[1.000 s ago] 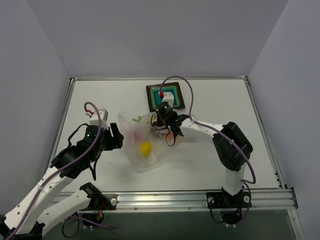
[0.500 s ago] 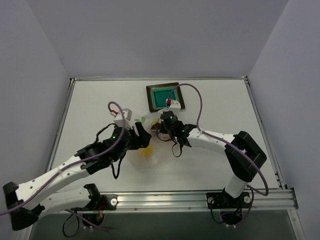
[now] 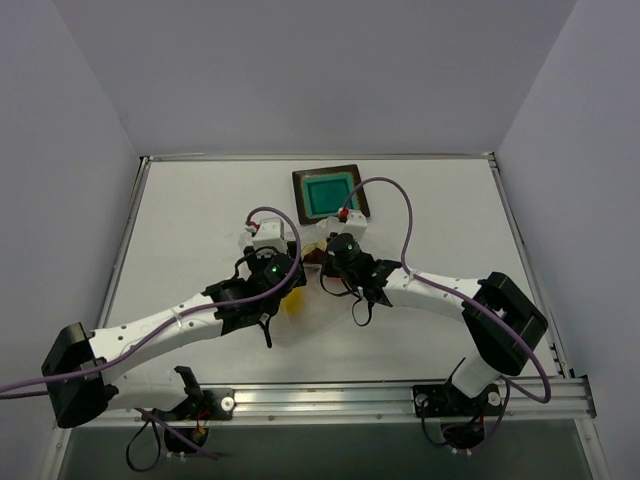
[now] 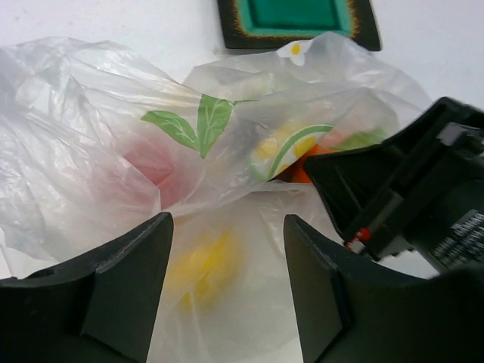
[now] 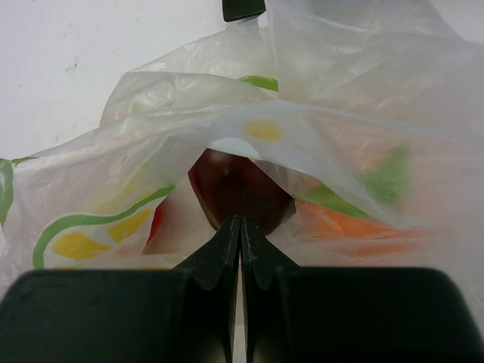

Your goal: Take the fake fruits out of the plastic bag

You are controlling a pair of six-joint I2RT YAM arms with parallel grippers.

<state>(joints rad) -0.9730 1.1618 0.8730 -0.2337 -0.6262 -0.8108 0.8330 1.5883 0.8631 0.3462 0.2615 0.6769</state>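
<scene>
The robot's right gripper should hold the bag's near edge while its left gripper pulls back the bag's upper film (image 5: 253, 136), because that film hangs down over the maroon fruit.
The plastic bag (image 4: 98, 151) lies crumpled between my two grippers, mostly hidden under the arms in the top view (image 3: 305, 310). My left gripper (image 4: 227, 280) is open and hovers over the bag. The yellow fruit (image 4: 200, 261) shows through the film between its fingers. The red fruit (image 4: 147, 162) and the orange fruit (image 4: 306, 174) lie further in. My right gripper (image 5: 240, 221) is shut at the bag's mouth, apparently pinching its lower lip. The maroon fruit (image 5: 242, 189) sits just past its tips, with the orange fruit (image 5: 355, 223) to its right. The two grippers (image 3: 292, 285) (image 3: 322, 265) nearly meet.
The teal tray with a dark brown rim (image 3: 300, 200) stands just behind the bag and holds nothing. Its rim shows at the top of the left wrist view (image 4: 234, 34). My right gripper's black body (image 4: 408, 189) is close on the left gripper's right side.
My left arm has swung right from the bag's left side and now reaches over the bag. My right gripper has shifted slightly toward me. The tray is now uncovered.
</scene>
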